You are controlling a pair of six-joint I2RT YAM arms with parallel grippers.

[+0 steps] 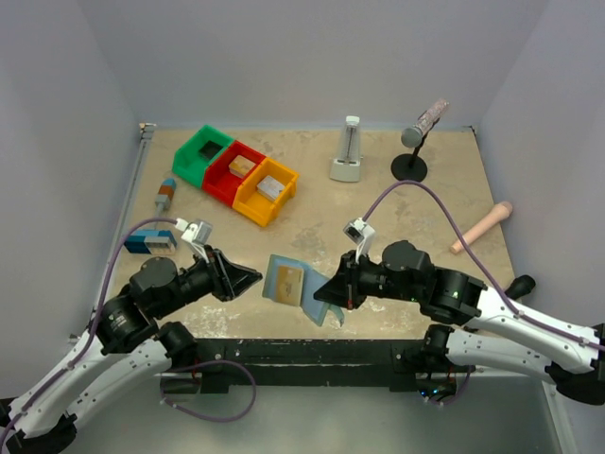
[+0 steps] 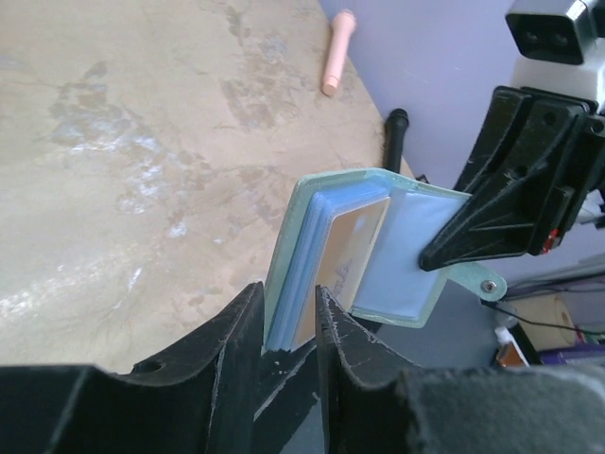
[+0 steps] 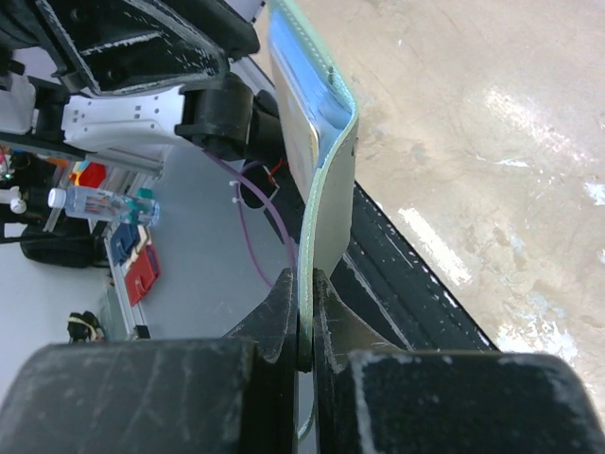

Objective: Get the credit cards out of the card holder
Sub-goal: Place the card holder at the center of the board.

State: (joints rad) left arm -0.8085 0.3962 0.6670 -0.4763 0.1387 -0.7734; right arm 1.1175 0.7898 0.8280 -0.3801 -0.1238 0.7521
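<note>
Next, I put the card holder down flat on the table [image 1: 288, 320] before I pull out cards, because the card holder's card panel [image 1: 288, 285] is hanging in the air from my right gripper.
The light teal card holder [image 1: 274, 284] hangs open between both arms, above the table's near edge. An orange-gold credit card [image 2: 354, 248] sits in the pale blue plastic sleeves in its left panel. My left gripper [image 2: 288, 307] stands open, its fingertips just short of that panel's edge. My right gripper [image 3: 304, 303] is shut on the thin rim of the holder's other panel [image 3: 331, 189]. In the top view it [image 1: 326, 291] holds that panel up on the right side.
Green [image 1: 203, 151], red [image 1: 234, 170] and orange [image 1: 267, 189] bins stand at the back left. A white metronome [image 1: 348, 151] and a microphone on a stand [image 1: 416, 142] are at the back. A peach cylinder [image 1: 482, 227] lies right, a blue-and-white block [image 1: 151, 241] left.
</note>
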